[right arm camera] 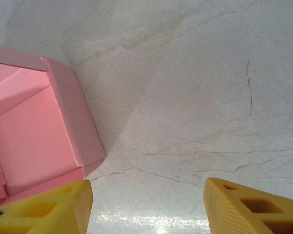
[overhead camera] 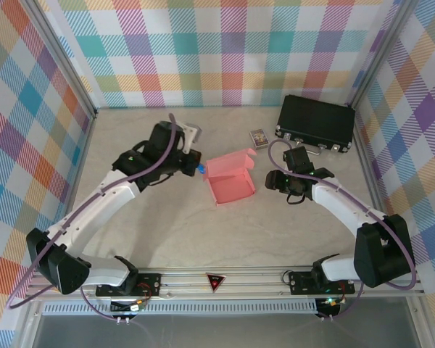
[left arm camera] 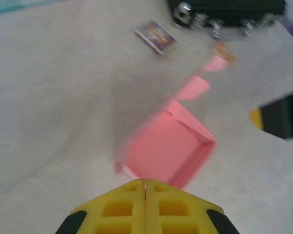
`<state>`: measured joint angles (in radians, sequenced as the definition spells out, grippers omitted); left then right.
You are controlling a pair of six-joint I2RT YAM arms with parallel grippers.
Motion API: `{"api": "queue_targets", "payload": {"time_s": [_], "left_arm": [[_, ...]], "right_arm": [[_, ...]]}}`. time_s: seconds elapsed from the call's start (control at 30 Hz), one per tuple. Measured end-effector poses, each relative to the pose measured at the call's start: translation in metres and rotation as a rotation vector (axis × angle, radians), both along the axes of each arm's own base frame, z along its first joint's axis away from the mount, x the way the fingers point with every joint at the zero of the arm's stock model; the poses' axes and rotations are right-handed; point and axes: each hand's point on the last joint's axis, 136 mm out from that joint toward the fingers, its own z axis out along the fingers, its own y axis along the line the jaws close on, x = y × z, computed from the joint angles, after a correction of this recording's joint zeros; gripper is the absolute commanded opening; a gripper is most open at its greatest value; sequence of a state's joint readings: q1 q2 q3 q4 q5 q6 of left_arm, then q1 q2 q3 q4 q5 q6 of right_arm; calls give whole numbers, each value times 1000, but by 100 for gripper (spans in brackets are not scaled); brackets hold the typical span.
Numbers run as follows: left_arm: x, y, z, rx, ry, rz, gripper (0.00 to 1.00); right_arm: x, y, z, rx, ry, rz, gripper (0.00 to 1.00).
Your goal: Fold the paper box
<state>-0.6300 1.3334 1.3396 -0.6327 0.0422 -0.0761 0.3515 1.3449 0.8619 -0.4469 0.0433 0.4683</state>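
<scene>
My left gripper should keep carrying the blue tag hanging from it until the tag hangs inside, then let go, as the paper box's bottom lies open.
The salmon-pink paper box lies mid-table as an open tray with its lid flap standing at the back. My left gripper is at the box's left back corner. In the left wrist view its yellow fingers are pressed together, with their tips in the air by that corner of the blurred box; the blue tag hanging from them is out of sight there, but shows in the top view. My right gripper hovers just right of the box. In the right wrist view this gripper stands wide open over bare table, its left finger beside the box's corner.
A black hard case sits at the back right, with a small printed card pack to its left. Both show at the top of the left wrist view, the card pack and the case. Plaid walls enclose the table on three sides.
</scene>
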Motion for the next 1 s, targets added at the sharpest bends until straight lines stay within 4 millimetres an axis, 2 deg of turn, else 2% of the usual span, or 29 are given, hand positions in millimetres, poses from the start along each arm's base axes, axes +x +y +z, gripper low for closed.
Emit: {"api": "queue_targets", "payload": {"time_s": [0.13,0.3,0.67,0.77,0.8,0.87,1.0], "left_arm": [[-14,-34,-20,-8,73,-84,0],[-13,-64,-61,0,181,-116,0],[17,-92,-144,95,291,-92,0],[27,-95,-157,119,286,-74,0],[31,-96,-159,125,281,-67,2],[37,-97,-160,135,268,-58,22],[45,-99,-157,144,244,-45,40]], "right_arm": [[-1,0,-1,-1,3,0,62],[-3,-2,-5,-2,13,-4,62],[-4,-1,-6,14,22,-11,62],[-5,0,-7,18,24,-9,62],[-5,0,-7,19,26,-7,62],[-5,1,-8,22,29,-5,62],[-4,2,-12,21,38,-2,62]]}}
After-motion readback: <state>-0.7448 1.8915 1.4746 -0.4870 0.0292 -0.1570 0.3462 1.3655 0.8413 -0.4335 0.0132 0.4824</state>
